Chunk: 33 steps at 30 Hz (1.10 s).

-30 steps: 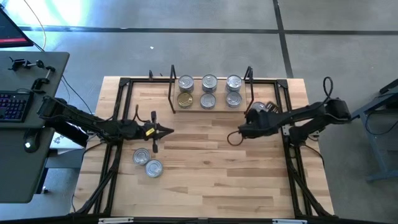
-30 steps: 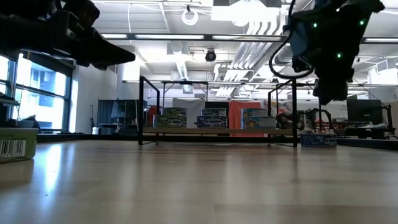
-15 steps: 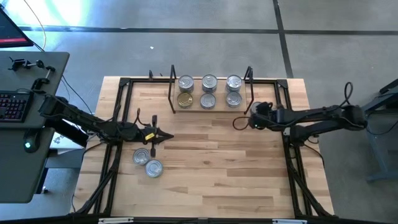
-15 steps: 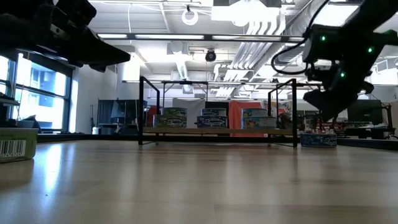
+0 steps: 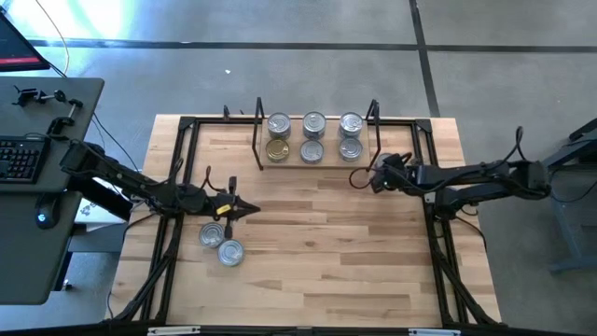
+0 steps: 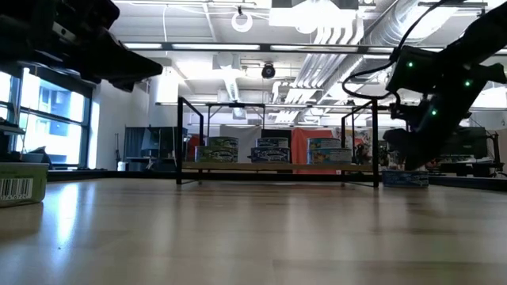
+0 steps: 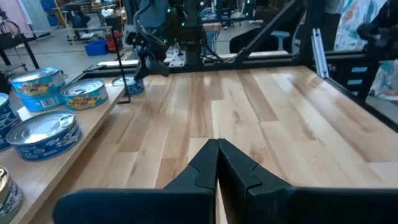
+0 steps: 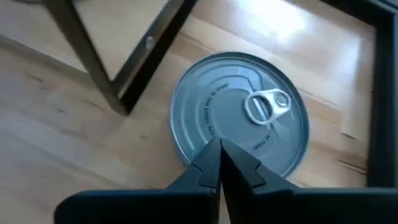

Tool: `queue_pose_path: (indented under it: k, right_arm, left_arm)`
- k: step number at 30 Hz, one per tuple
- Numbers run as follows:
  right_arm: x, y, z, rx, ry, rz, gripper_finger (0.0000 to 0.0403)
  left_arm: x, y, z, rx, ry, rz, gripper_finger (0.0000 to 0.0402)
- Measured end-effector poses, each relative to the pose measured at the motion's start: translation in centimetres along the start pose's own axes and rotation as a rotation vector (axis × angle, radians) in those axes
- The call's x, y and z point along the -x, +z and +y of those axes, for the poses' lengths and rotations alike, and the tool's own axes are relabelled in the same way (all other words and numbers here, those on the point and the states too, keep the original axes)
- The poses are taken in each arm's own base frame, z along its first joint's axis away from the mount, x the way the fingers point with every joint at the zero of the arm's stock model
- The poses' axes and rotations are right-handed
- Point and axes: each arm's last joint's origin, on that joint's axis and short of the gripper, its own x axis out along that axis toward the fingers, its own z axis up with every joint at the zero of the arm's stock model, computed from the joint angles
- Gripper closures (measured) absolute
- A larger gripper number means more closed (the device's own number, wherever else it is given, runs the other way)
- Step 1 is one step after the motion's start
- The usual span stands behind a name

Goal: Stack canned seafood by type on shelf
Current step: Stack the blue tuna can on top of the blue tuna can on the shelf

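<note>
The silver tin (image 6: 405, 178) is next to the shelf's end frame, so next my right gripper drags the tin onto the open wood in front (image 5: 338, 206), where my left gripper can take it.
The shelf (image 5: 291, 164) stands at the table's far edge with several tins of canned seafood (image 5: 314, 123) on its board, one of them gold-lidded (image 5: 277, 149). Two silver tins (image 5: 213, 233) (image 5: 230, 252) sit on the table at the left. My left gripper (image 5: 244, 210) (image 7: 217, 146) hovers shut just past them, holding nothing. My right gripper (image 5: 375, 179) (image 8: 219, 144) is shut and points slantwise down over a silver tin with a pull tab (image 8: 242, 118). That tin stands on the table beside the shelf's right end (image 6: 405, 179). My right gripper's shut fingertips (image 8: 211, 155) stand over the near rim of the tin's lid (image 8: 199, 134), slanting down from the table's right side. Whether they touch the lid I cannot tell. The tin sits flat on the table.
A black tube frame (image 5: 187, 122) runs around the table's edges. The shelf's wire end frame (image 8: 118, 87) stands close beside the tin. The wide middle and near part of the wooden table (image 5: 317, 271) is bare. A desk with a keyboard (image 5: 19, 159) stands off to the left.
My right gripper has drawn back toward the table's right and far edges and sunk, rolling its wrist, and now points down at the tin beside the shelf's right end.
</note>
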Motion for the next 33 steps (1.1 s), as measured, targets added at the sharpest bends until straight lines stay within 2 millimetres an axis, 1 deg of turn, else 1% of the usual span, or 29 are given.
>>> queue_pose_path:
  k: [3, 6, 11, 15, 18, 20, 23, 24, 26, 27, 29, 33]
  right_arm:
    - [0.2, 0.1, 0.3, -0.024, 0.064, 0.04, 0.0403]
    - [0.7, 0.2, 0.7, -0.031, 0.116, 0.101, 0.0403]
    - [2.8, 0.7, 1.7, -0.05, 0.192, 0.247, 0.0403]
    - [5.0, 0.9, 3.2, -0.084, 0.333, 0.347, 0.0403]
    - [6.2, 0.3, 4.9, -0.056, 0.481, 0.389, 0.0403]
    - [6.5, -0.6, 5.9, -0.052, 0.525, 0.419, 0.0403]
    - [6.2, -2.2, 7.4, -0.001, 0.501, 0.437, 0.0403]
    - [6.2, -2.6, 8.0, 0.026, 0.506, 0.411, 0.0403]
    - [6.7, -2.7, 9.1, 0.074, 0.486, 0.318, 0.0403]
    - [7.2, -2.4, 9.5, 0.091, 0.46, 0.264, 0.0403]
    - [8.3, -1.5, 9.6, 0.124, 0.364, 0.18, 0.0403]
    - [9.6, 0.5, 7.9, 0.145, 0.088, 0.102, 0.0403]
  left_arm:
    - [0.0, 0.2, -0.1, 0.0, -0.005, -0.02, 0.0402]
    - [0.0, 0.4, -0.1, -0.009, -0.004, -0.042, 0.0402]
    - [0.0, 0.5, -0.1, -0.001, -0.004, -0.048, 0.0401]
    - [0.0, 0.5, -0.1, -0.001, -0.008, -0.047, 0.0402]
    - [0.1, 0.5, -0.2, -0.004, -0.013, -0.047, 0.0402]
    - [0.1, 0.5, -0.4, -0.014, -0.022, -0.048, 0.0401]
    - [0.2, 0.5, -0.6, -0.031, -0.035, -0.05, 0.0402]
    - [0.2, 0.5, -0.7, -0.033, -0.039, -0.049, 0.0401]
    - [0.2, 0.5, -0.8, -0.034, -0.045, -0.05, 0.0402]
    - [0.2, 0.5, -0.8, -0.034, -0.045, -0.05, 0.0402]
    - [0.2, 0.5, -0.8, -0.034, -0.043, -0.05, 0.0401]
    - [0.2, 0.5, -0.8, -0.032, -0.043, -0.05, 0.0402]
